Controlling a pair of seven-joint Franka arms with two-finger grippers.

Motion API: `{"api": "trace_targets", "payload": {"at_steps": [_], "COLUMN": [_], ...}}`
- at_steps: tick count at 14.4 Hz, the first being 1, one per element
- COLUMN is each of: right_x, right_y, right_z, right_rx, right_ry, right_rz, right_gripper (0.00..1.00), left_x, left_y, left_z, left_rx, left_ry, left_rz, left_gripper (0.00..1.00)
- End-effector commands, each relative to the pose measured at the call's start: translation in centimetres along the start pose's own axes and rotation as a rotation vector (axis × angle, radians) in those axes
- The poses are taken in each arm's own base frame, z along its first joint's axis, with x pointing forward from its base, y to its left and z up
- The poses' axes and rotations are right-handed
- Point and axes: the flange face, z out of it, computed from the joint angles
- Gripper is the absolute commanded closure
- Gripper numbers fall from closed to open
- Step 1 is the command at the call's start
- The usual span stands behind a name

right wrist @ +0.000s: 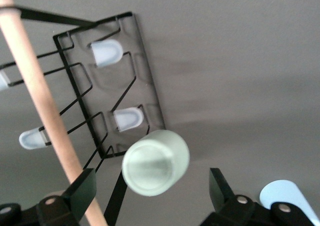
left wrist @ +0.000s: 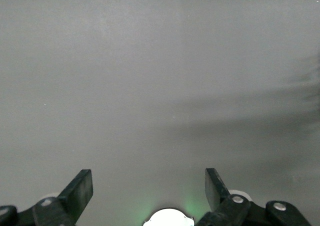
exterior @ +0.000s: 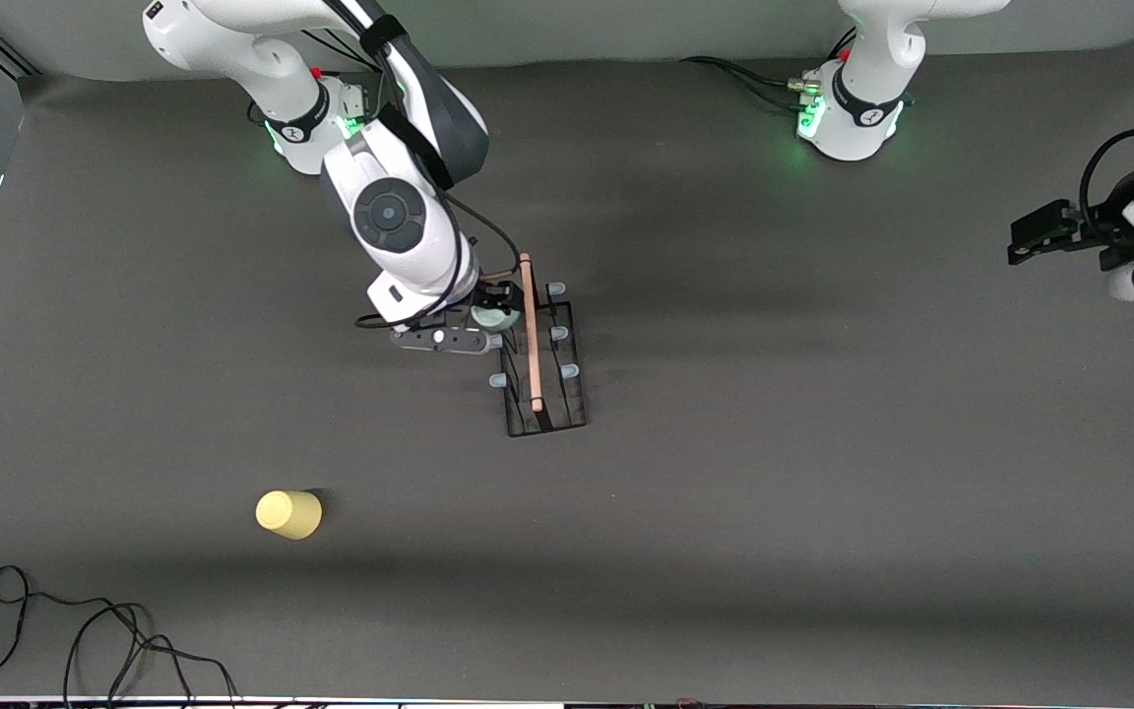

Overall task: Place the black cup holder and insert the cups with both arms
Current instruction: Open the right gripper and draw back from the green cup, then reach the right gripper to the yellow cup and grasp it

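Observation:
I expect the yellow cup (exterior: 288, 514) to hang tilted and hide a peg's pale tip when I put it on, because the pale green cup (right wrist: 156, 162) also hangs tilted over its peg.
The black cup holder (exterior: 547, 394) stands mid-table with its wooden rod (exterior: 532, 335) on top; it also shows in the right wrist view (right wrist: 145, 81). A pale green cup (exterior: 493, 317) sits on a prong at the side toward the right arm's end. My right gripper (exterior: 500, 295) is open over that cup; in its wrist view the cup (right wrist: 155, 162) lies between the spread fingers, untouched, and the gripper (right wrist: 150, 186) is empty. A yellow cup (exterior: 288, 514) rests on the table nearer the front camera. My left gripper (exterior: 1035, 236) waits open and empty at the left arm's end (left wrist: 149, 186). The light blue cup is out of view.
Loose black cables (exterior: 85, 630) lie at the front corner toward the right arm's end. Other prongs with pale tips (exterior: 569, 371) stick out of the holder. The table is covered with a dark grey mat (exterior: 823, 443).

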Motion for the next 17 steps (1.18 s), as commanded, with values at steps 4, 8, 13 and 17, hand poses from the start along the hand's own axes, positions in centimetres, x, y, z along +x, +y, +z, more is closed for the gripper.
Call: {"api": "trace_targets", "payload": {"at_steps": [4,8,13,17], "right_x": [10.3,16.2,20.7,22.1], "right_y": [14.3,22.5,29.0,28.4], "right_z": [-3.0,-4.1,0.5,0.6], "right_rx": [-0.022,-0.044,-0.096,-0.026], "right_ry": [0.075,0.191,0.205,0.269], "right_rz": [-0.18,-0.127,-0.121,-0.075], "right_gripper": [0.0,0.0,0.0,0.0], "left_x": [-0.2,-0.1,-0.2,-0.3], "left_y": [0.0,1.0,0.7,0.7], "left_z": [-1.0,-1.0,-1.1,-1.3], "left_rx": [0.021,0.026,0.039,0.036], "left_ry": [0.009,0.012,0.014,0.017], "left_rz": [0.037,0.057,0.051,0.051], "left_gripper": [0.0,0.0,0.0,0.0]}}
